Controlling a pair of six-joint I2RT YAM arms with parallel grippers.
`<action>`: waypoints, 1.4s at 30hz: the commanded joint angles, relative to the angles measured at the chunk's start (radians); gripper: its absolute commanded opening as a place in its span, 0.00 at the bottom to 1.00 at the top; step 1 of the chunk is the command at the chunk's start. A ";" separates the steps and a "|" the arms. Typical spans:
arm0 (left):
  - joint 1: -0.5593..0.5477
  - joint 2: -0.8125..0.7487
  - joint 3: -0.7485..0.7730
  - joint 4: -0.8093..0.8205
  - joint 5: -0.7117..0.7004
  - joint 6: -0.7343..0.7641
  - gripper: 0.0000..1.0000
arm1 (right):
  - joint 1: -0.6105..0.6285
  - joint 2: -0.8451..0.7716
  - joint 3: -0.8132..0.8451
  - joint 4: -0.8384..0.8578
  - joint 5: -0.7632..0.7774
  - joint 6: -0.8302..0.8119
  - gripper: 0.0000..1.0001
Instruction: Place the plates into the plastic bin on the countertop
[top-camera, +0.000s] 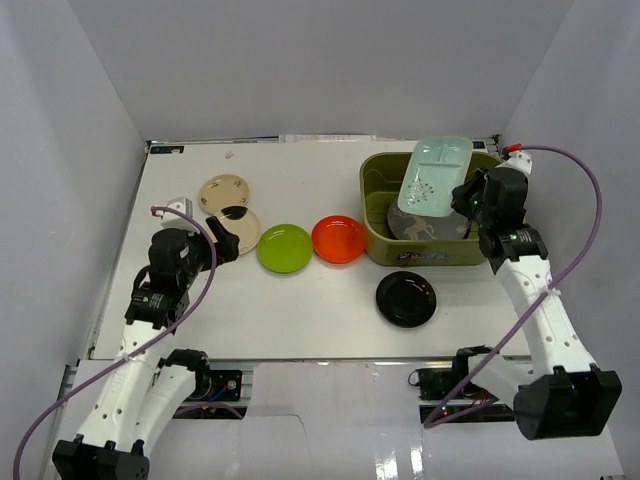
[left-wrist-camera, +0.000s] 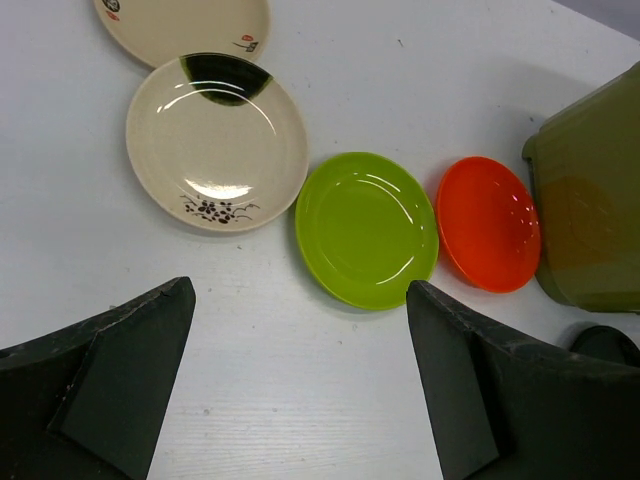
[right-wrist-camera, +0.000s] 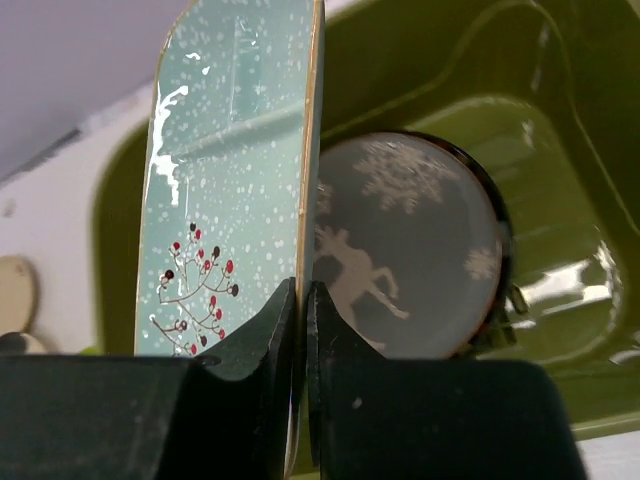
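Observation:
My right gripper is far from the cream plate's rim overlapping (top-camera: 249, 232) the beige plate's edge (top-camera: 229, 210), so my left gripper should first take the cream plate to the bin.
My right gripper (top-camera: 464, 200) (right-wrist-camera: 303, 300) is shut on the edge of the mint rectangular plate (top-camera: 435, 175) (right-wrist-camera: 230, 200), holding it tilted over the olive-green plastic bin (top-camera: 373, 215) (right-wrist-camera: 560, 120). A grey deer-patterned plate (top-camera: 428, 229) (right-wrist-camera: 410, 250) lies inside the bin. On the white countertop (top-camera: 300, 310) sit a lime green plate (top-camera: 284, 248) (left-wrist-camera: 366, 228), an orange-red plate (top-camera: 338, 239) (left-wrist-camera: 488, 222), a glossy black plate (top-camera: 406, 299), a dark-rimmed cream plate (top-camera: 245, 222) (left-wrist-camera: 216, 143) and a beige plate (top-camera: 224, 190). My left gripper (top-camera: 225, 242) (left-wrist-camera: 300, 330) hangs open above bare table, near the cream plate.
Pale grey walls (top-camera: 60, 150) enclose the countertop on three sides. A purple cable (top-camera: 590, 210) loops from the right arm out toward the right wall. The bin stands at the back right, close to that wall.

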 joint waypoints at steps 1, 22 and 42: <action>0.008 0.006 -0.003 0.019 0.045 -0.002 0.98 | -0.089 0.032 0.055 0.050 -0.179 -0.024 0.08; 0.018 0.226 -0.136 0.220 -0.031 -0.359 0.87 | -0.179 0.280 -0.103 0.204 -0.279 -0.055 0.28; 0.276 0.762 -0.072 0.542 0.068 -0.394 0.68 | 0.073 -0.137 -0.249 0.195 -0.421 -0.027 0.81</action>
